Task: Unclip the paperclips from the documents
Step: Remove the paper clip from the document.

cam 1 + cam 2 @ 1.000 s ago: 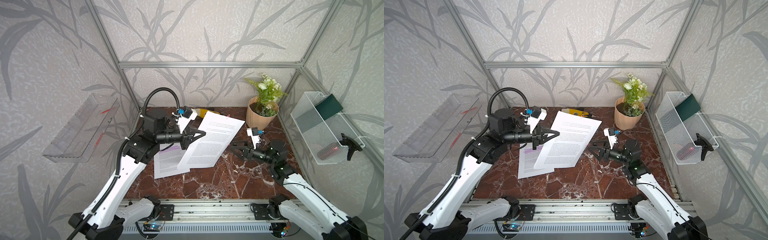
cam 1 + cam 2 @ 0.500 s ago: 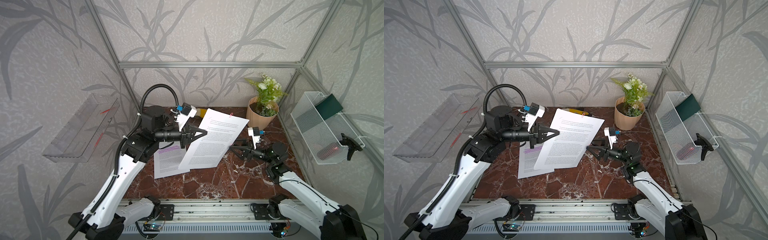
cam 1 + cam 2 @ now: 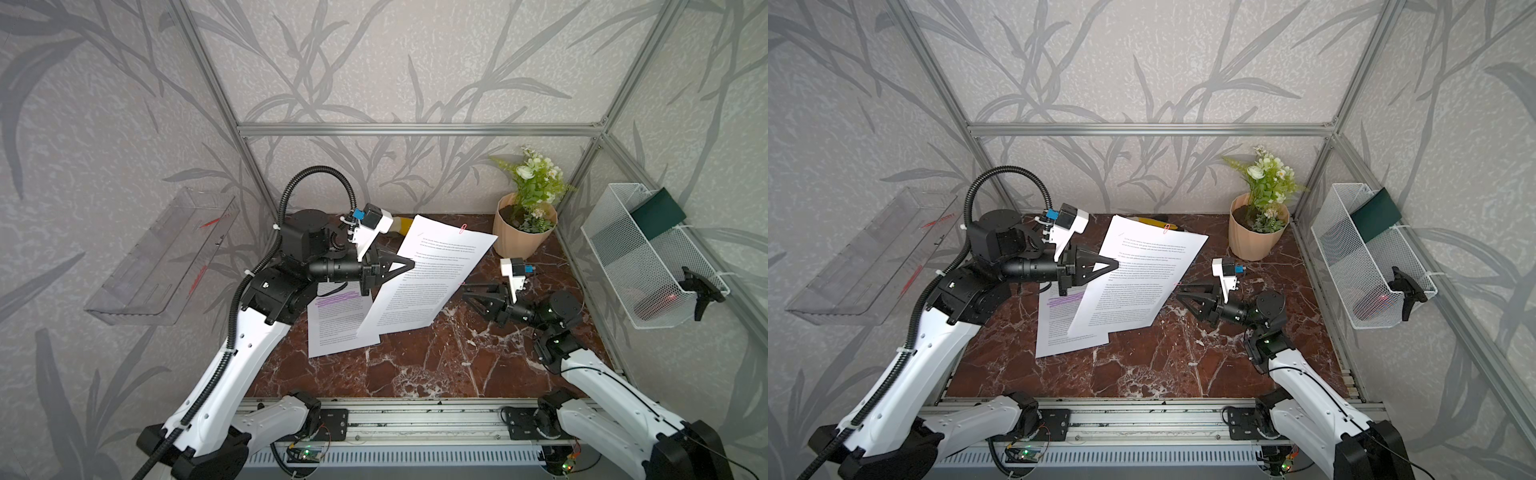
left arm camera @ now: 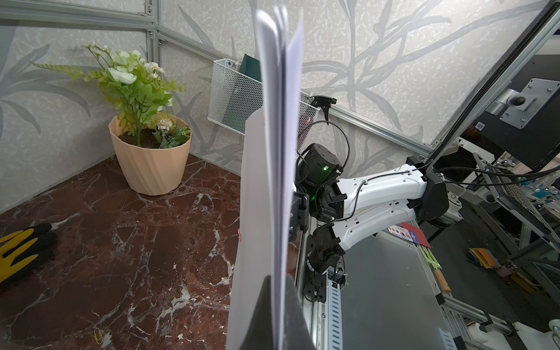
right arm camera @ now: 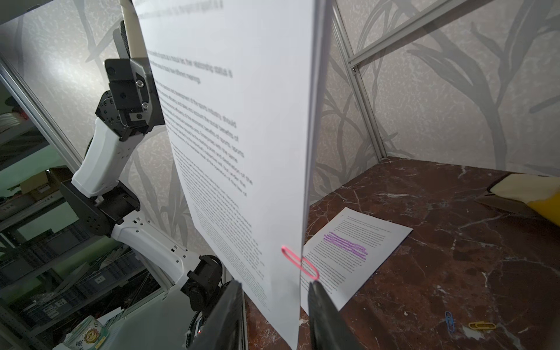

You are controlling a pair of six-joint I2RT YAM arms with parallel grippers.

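The unmarked document's edge [image 5: 297, 329] is between the open fingers of my right gripper. I should back off and pinch only the pink paperclip's end [image 5: 312, 270] that sticks out past the paper.
My left gripper [image 3: 411, 263] [image 3: 1116, 262] [image 4: 277, 277] is shut on the left edge of the unmarked document [image 3: 428, 282] [image 3: 1138, 278] and holds it tilted above the table. A pink paperclip [image 5: 300, 263] [image 3: 461, 283] sits on that document's right edge. Another pink paperclip [image 3: 463, 227] [image 3: 1167, 228] is on its far edge. My right gripper [image 5: 274, 283] [image 3: 464, 291] [image 3: 1178, 293] is open, its jaws on either side of the sheet edge just short of the nearer clip. The purple-highlighted document [image 3: 336, 320] [image 5: 345, 245] lies flat underneath. Blue [image 5: 450, 319] and gold [image 5: 481, 325] paperclips lie loose on the table.
A peach flower pot [image 3: 523, 237] [image 4: 151, 163] stands at the back right. A yellow glove [image 4: 18, 254] [image 5: 533, 197] lies at the back behind the papers. A white wire basket [image 3: 648, 257] hangs on the right wall, a clear tray [image 3: 162, 266] on the left.
The left arm lifted the unmarked document higher and more upright. My right gripper stayed by the sheet's right edge and its jaws narrowed around it.
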